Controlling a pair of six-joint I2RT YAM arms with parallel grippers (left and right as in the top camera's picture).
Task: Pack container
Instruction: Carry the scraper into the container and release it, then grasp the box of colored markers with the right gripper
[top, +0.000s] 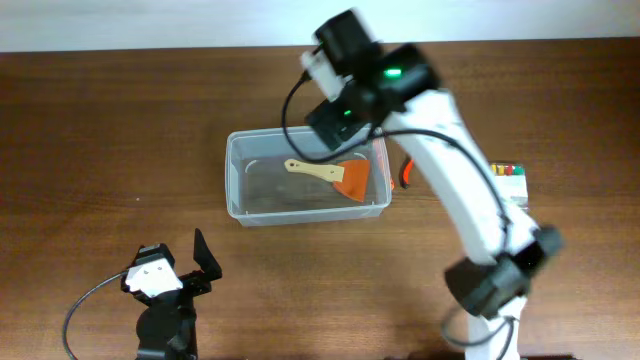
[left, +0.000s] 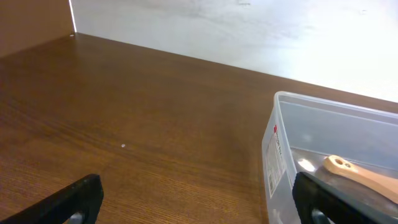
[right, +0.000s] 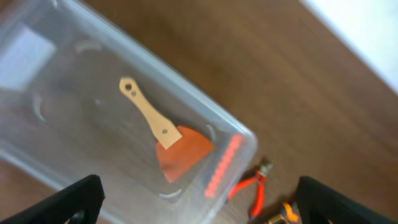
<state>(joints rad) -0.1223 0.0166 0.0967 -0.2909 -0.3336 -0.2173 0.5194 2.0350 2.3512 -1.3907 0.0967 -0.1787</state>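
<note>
The scraper is all the way inside the tub (top: 330, 175), so my right gripper stays open and goes on to the small clear box (top: 509, 174) until its fingers can close on that box.
The container (top: 232, 180) is a clear rectangular tub in the middle of the table. A scraper (top: 332, 175) with a wooden handle and an orange blade lies inside it, towards its right end. My right gripper (top: 340, 125) hangs above the tub's back right part; in the right wrist view it (right: 199, 208) is open and empty, high over the tub (right: 62, 99) and the scraper (right: 165, 134). My left gripper (top: 190, 265) is open and empty at the front left, low over the table (left: 199, 208), with the tub's left wall (left: 280, 149) just to its right.
Red-handled pliers (right: 252, 186) lie on the table right of the tub, partly under my right arm in the overhead view (top: 405, 172). An orange-and-yellow tool (right: 286, 213) lies beside them. A small clear box of coloured bits (top: 512, 180) stands at the far right.
</note>
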